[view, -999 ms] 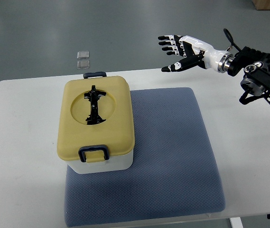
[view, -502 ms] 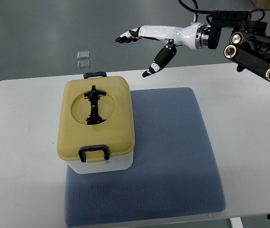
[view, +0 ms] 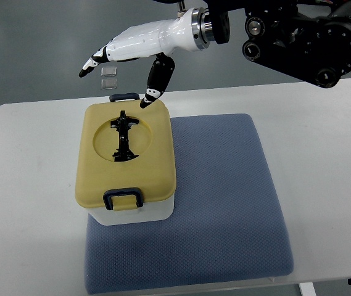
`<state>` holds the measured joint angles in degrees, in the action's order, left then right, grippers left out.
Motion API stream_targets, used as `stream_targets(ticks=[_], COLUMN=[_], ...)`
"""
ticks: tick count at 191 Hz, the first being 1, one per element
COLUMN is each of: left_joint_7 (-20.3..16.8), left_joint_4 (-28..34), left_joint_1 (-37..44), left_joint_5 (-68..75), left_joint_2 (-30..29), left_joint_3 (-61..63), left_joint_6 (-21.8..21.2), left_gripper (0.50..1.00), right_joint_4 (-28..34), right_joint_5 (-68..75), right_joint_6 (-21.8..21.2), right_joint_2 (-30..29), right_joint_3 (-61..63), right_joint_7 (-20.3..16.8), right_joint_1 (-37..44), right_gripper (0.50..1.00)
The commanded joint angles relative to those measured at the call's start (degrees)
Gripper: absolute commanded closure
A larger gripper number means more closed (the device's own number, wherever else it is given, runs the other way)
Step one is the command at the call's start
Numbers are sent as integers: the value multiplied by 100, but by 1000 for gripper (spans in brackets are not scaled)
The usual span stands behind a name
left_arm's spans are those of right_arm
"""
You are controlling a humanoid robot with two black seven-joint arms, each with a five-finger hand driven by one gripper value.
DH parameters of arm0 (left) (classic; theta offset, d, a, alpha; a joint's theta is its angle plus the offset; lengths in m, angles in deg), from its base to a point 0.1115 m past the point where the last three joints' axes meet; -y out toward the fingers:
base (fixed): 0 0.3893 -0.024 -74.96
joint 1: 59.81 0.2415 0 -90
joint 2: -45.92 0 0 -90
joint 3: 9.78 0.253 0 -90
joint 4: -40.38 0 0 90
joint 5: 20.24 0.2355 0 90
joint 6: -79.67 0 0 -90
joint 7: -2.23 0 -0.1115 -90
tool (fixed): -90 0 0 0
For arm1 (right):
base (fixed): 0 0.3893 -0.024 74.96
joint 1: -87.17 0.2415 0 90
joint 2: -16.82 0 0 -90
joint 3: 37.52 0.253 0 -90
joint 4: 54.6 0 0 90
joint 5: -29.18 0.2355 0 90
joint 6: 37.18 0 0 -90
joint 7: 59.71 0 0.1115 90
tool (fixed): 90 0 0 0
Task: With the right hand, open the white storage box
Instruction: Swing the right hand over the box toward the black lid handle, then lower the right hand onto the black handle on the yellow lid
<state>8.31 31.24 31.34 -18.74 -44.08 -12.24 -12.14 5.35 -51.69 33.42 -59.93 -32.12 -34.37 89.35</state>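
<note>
I expect the yellow lid (view: 126, 154) to come away in one piece when I raise its black handle, since dark blue latches (view: 123, 197) sit at the near and far edges.
The white storage box (view: 139, 214) stands on the left part of a blue-grey mat (view: 224, 203). Its yellow lid (view: 152, 159) is down, with a black folding handle (view: 122, 136) lying in a round recess. Dark blue latches sit at the near edge (view: 122, 198) and the far edge (view: 124, 97). My right hand (view: 126, 61) hovers above the box's far edge, open, fingers stretched to the left and thumb pointing down toward the lid's far right corner. It holds nothing. The left arm is out of view.
The white table (view: 27, 185) carries the mat and box. Two small clear squares (view: 108, 76) lie on the grey floor beyond the table's far edge. The right arm's black joints (view: 298, 31) fill the upper right.
My right hand has swept left from the table's far right side to above the box's far edge, staying open. The box has not moved.
</note>
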Motion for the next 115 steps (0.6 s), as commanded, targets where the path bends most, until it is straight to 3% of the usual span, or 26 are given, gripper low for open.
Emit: stream_targets(ticks=[1,68,115], left_joint_7=[-1,-1,-1], left_joint_4=[0,0,0], left_joint_1=[-1,-1,-1], left_joint_5=[0,0,0], left_joint_2=[0,0,0], left_joint_3=[0,0,9], left_joint_6=[6,-3,-3], left_gripper=[500,500,500], right_joint_4=[-1,-1,-28], right_joint_5=[-482,-886,-1185], right_joint_6=[16,218,596], right_joint_2=[-244,-428,-639], right_joint_3=[-215,-532,-874], right_joint_7=[6,6,6], right_joint_1=[37,1,10], right_gripper=[568,568,568])
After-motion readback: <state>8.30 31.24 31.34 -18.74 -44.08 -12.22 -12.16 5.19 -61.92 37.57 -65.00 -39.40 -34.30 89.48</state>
